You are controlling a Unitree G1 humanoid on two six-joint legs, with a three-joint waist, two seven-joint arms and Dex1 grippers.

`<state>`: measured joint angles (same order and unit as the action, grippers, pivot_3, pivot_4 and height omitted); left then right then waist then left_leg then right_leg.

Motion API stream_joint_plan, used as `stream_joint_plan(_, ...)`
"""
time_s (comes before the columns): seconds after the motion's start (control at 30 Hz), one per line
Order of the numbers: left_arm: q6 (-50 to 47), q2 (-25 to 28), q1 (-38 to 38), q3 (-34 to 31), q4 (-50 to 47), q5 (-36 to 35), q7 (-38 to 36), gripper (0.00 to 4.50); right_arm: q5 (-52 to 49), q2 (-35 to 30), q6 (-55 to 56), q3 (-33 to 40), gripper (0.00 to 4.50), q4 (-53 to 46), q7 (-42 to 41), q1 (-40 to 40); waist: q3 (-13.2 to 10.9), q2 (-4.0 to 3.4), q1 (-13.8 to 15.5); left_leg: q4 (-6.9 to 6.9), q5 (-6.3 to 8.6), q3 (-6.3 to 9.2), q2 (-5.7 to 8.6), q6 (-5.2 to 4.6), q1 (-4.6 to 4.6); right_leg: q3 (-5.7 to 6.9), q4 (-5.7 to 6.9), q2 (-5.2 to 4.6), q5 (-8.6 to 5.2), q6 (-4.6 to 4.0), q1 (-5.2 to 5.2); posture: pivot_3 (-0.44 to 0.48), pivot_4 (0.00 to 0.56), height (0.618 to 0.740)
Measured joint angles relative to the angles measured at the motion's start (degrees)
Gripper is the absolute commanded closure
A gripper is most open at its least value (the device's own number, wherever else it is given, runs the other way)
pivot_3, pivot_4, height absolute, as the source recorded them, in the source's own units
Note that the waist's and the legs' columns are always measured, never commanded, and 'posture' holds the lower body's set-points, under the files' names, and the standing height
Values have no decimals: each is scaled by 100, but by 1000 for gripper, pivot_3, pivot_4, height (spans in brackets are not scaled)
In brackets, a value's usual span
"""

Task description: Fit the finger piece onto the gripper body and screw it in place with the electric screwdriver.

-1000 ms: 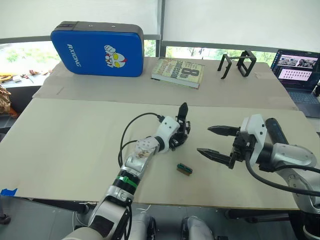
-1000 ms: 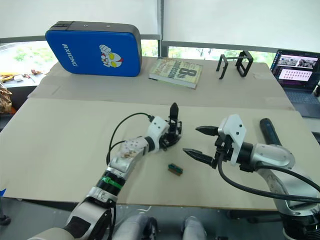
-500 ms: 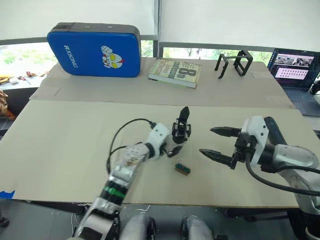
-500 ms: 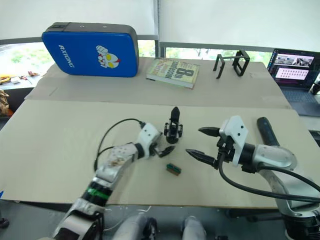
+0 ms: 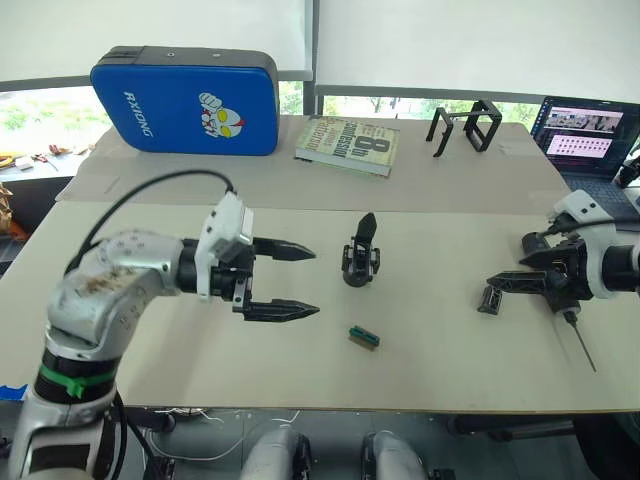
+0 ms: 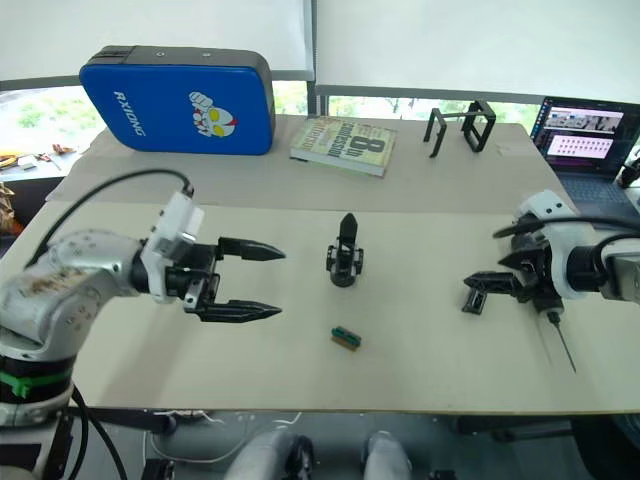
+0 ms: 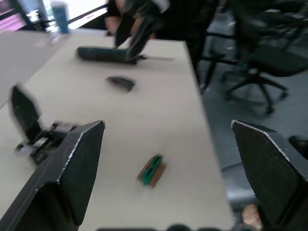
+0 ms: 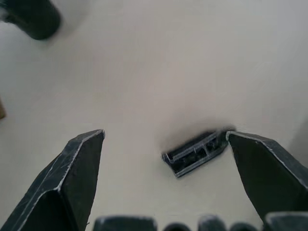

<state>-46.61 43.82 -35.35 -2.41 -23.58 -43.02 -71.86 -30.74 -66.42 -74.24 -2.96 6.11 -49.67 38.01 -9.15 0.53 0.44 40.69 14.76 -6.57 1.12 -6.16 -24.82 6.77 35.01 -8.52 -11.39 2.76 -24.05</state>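
Observation:
My gripper will first set the finger piece [image 5: 490,300] on the gripper body's empty mount [image 5: 374,260]. That mount is open on top, so the finger piece will sit loosely and tip crooked at first.
The gripper body [image 5: 360,262] stands upright in the middle of the table, its pointed finger up. My left gripper [image 5: 316,282] is open to its left, well apart from it and holding nothing. The finger piece [image 5: 488,298] lies flat on the table at the right. My right gripper [image 5: 507,262] hovers open right over it, and in the right wrist view the finger piece [image 8: 195,151] lies between the two fingers. The electric screwdriver [image 7: 103,54] lies behind the right arm; from the head its thin bit [image 5: 580,345] pokes out toward the front edge.
A small green-and-brown block [image 5: 365,337] lies in front of the gripper body. At the back are a blue case [image 5: 190,100], a book [image 5: 352,145], a black wire-frame stand [image 5: 465,125] and a laptop [image 5: 590,135] at the far right.
My left gripper has let go of the gripper body and drawn back to the left, open. The right gripper has swung right to above the finger piece. The gripper body stays standing.

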Motion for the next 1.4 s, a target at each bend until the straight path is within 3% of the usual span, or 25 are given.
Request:
stream_joint_plan(0.1,-162,-16,-310,30,-33,-317,11,19,402,510,-769,-515,0,1098,411,897,-1,-2,-43,-8,-3,-5,1,3,-1,-1,-1,5,-2,2,-3,0,150,740)
stream_joint_plan(0.27,-259,-42,-475,59,-34,-575,173,19,730,1130,-1638,-617,0,2141,902,1724,-2,-3,-30,-11,-4,-5,8,3,-3,6,0,6,-7,6,1,0,150,740)
stream_joint_plan(0.63,-239,-61,-540,121,-75,-787,559,19,863,1596,-1729,-971,0,2931,1224,1928,-1,-4,-76,-10,-6,-6,9,8,-2,6,1,10,-7,9,3,0,150,740)
stream_joint_plan(0.9,-224,-67,-633,154,-68,-780,608,0,1290,1826,-1256,-1016,2549,3402,1287,2077,-1,-4,-118,-10,-6,-4,11,9,6,10,-1,13,-7,10,16,0,150,740)
stream_joint_plan(0.97,-215,-72,-626,167,-45,-725,693,0,1452,1612,-538,-1432,3244,3364,693,1945,-1,-4,-123,-10,-6,-3,15,9,16,9,-5,14,-9,12,22,0,150,740)
stream_joint_plan(1.0,-209,-73,-614,167,-17,-659,774,0,1555,1505,-103,-1632,3385,3364,355,1900,-2,-5,-125,-11,-6,-5,19,9,17,4,-4,14,-10,15,22,0,150,740)
stream_joint_plan(1.13,-238,-471,-477,148,309,-444,1522,0,2161,1166,2647,-2103,3383,3387,-1264,1919,-9,-30,-135,-17,-6,-11,27,8,18,-18,1,11,-14,20,6,0,150,740)
stream_joint_plan(1.23,-334,-873,-470,103,350,-432,2147,0,2226,1169,3435,-1899,3383,3249,-1613,2093,-8,-31,-138,-40,-11,-10,21,14,20,-20,-1,12,-13,18,3,0,150,740)
stream_joint_plan(1.4,-986,-2238,-633,-68,676,-679,4012,0,2050,1407,4224,-957,3383,1132,-1282,1566,-8,-30,-69,-39,-13,5,14,19,20,3,7,12,-12,16,24,0,150,740)
